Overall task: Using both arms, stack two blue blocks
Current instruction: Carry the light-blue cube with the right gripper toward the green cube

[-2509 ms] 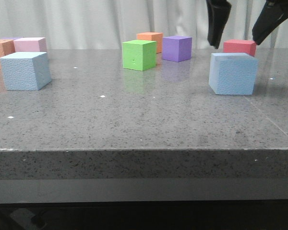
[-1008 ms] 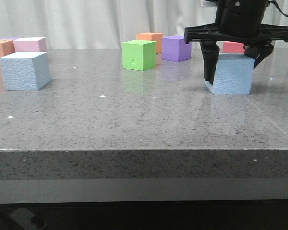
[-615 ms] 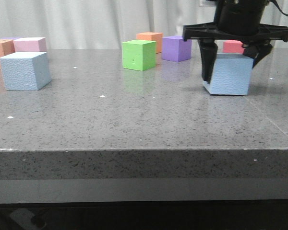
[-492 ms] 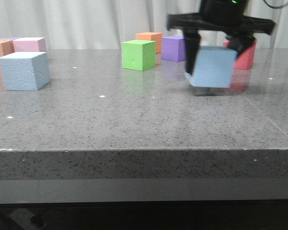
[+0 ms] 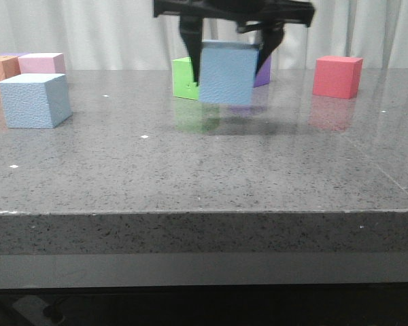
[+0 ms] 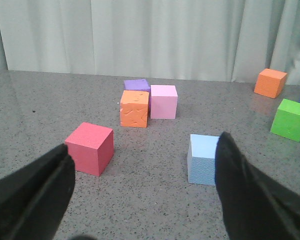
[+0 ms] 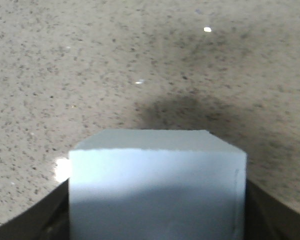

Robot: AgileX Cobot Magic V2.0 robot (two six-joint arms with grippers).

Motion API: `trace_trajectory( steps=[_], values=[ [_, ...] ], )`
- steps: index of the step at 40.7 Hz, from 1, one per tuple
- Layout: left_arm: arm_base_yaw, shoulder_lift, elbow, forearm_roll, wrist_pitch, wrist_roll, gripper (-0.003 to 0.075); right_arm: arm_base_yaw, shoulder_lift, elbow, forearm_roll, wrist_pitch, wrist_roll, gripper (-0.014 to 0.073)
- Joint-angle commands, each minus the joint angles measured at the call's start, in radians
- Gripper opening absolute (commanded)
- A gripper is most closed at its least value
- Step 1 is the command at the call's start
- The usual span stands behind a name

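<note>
I should first put down the block in my right gripper at the table's middle [image 5: 207,128], because the other blue block [image 5: 35,100] is by my left gripper. My left gripper will then stack on the block in the middle.
One blue block [image 5: 226,73] hangs above the table's middle, and my right gripper [image 5: 228,68] is shut on it with a black finger down each side. The right wrist view is filled by that block [image 7: 157,185] between the fingers of the right gripper [image 7: 157,222], with its shadow on the table below. The other blue block [image 5: 35,100] rests on the table at the far left. In the left wrist view it [image 6: 203,160] lies ahead, just inside the right finger of my left gripper [image 6: 145,165], which is open and holds nothing. The left arm is out of the front view.
A green cube [image 5: 182,78] and a purple cube [image 5: 264,72] stand behind the held block, partly hidden. A red cube [image 5: 338,76] sits at the right. Pink [image 5: 42,62] and orange [image 5: 1,73] cubes sit far left. Another red cube [image 6: 90,148] lies near the left gripper.
The right gripper came down around the blue block at the right, shut on it, lifted it and carried it left to the table's middle. The left blue block has not moved.
</note>
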Motion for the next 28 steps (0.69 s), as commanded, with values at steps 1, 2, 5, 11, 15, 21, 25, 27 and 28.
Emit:
trace_trajectory(
  steps=[1,2,5,11,15,21,25,27,28],
  values=[
    [-0.008,0.017,-0.033,-0.005,-0.078,-0.005,0.0566,0.011,0.000,-0.103,-0.036,0.024,0.014,0.0339],
    [-0.008,0.017,-0.033,-0.005,-0.078,-0.005,0.0566,0.011,0.016,-0.121,-0.036,0.035,0.014,0.0339],
    [-0.008,0.017,-0.033,-0.005,-0.078,-0.005,0.0566,0.011,0.047,-0.156,-0.037,0.060,0.014,0.0339],
    [-0.017,0.017,-0.033,-0.005,-0.078,-0.005,0.0566,0.012,0.067,-0.173,-0.037,0.067,0.014,0.0339],
    [-0.017,0.017,-0.033,-0.005,-0.078,-0.005,0.0566,0.012,0.067,-0.173,-0.038,0.060,0.014,0.0339],
    [-0.017,0.017,-0.033,-0.005,-0.078,-0.005,0.0566,0.011,0.067,-0.173,-0.038,0.049,0.013,0.0339],
    [-0.017,0.017,-0.033,-0.005,-0.078,-0.005,0.0566,0.011,0.067,-0.173,-0.038,0.031,0.005,0.0339],
    [-0.017,0.017,-0.033,-0.005,-0.078,-0.005,0.0566,0.011,0.067,-0.173,-0.038,0.025,0.005,0.0339],
    [-0.017,0.017,-0.033,-0.005,-0.078,-0.005,0.0566,0.011,0.067,-0.173,-0.038,0.025,0.005,0.0342]
  ],
)
